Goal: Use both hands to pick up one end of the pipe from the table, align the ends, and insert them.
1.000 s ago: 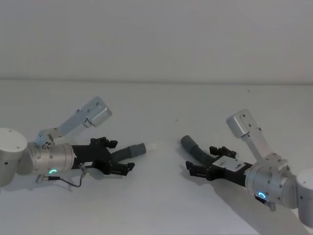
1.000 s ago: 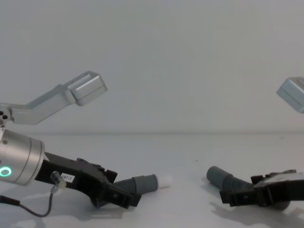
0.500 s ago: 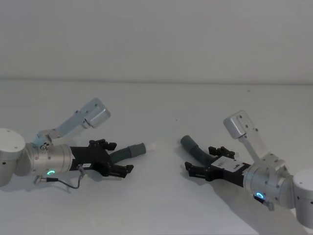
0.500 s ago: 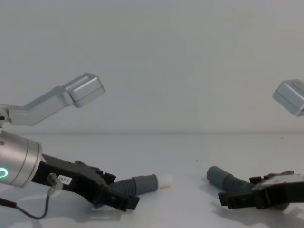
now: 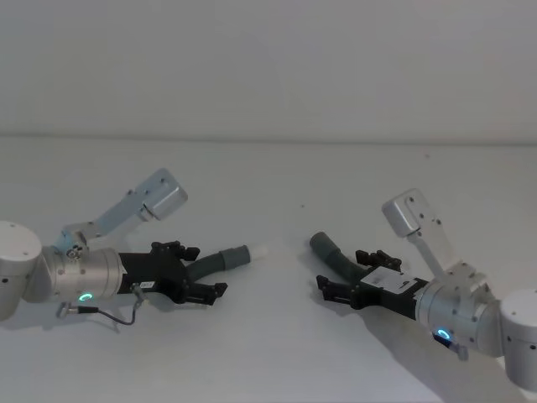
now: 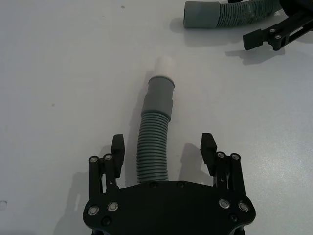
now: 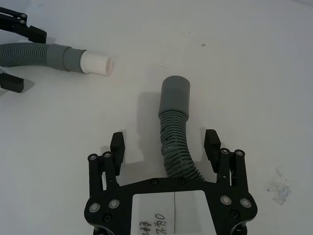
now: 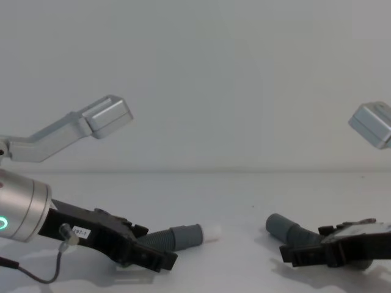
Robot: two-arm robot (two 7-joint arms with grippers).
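My right gripper has a short ribbed part (image 8: 302,235) of the pipe between it and the plain cuff (image 8: 281,227), so the cuff will stick straight out when I lift the pipe.
Two dark grey corrugated pipe pieces lie on the off-white table (image 5: 277,336). The left pipe (image 5: 220,259) ends in a grey cuff (image 6: 159,95) with a white stub (image 6: 164,64). My left gripper (image 5: 201,269) is low over its rear part, open, with a finger on each side of the hose (image 6: 154,147) and a gap to both. The right pipe (image 5: 336,256) has a plain cuff (image 7: 175,95). My right gripper (image 5: 346,270) is open and straddles that hose (image 7: 177,147) the same way. The two ends face each other across a gap.
A pale wall rises behind the table's far edge (image 5: 268,138). A small scuff mark (image 7: 279,186) is on the table surface beside my right gripper. Bare table lies between the two cuffs and in front of both arms.
My left gripper has slid slightly back along its hose and sunk lower. The right gripper has shifted only a little. Both stay open, and neither pipe piece has moved.
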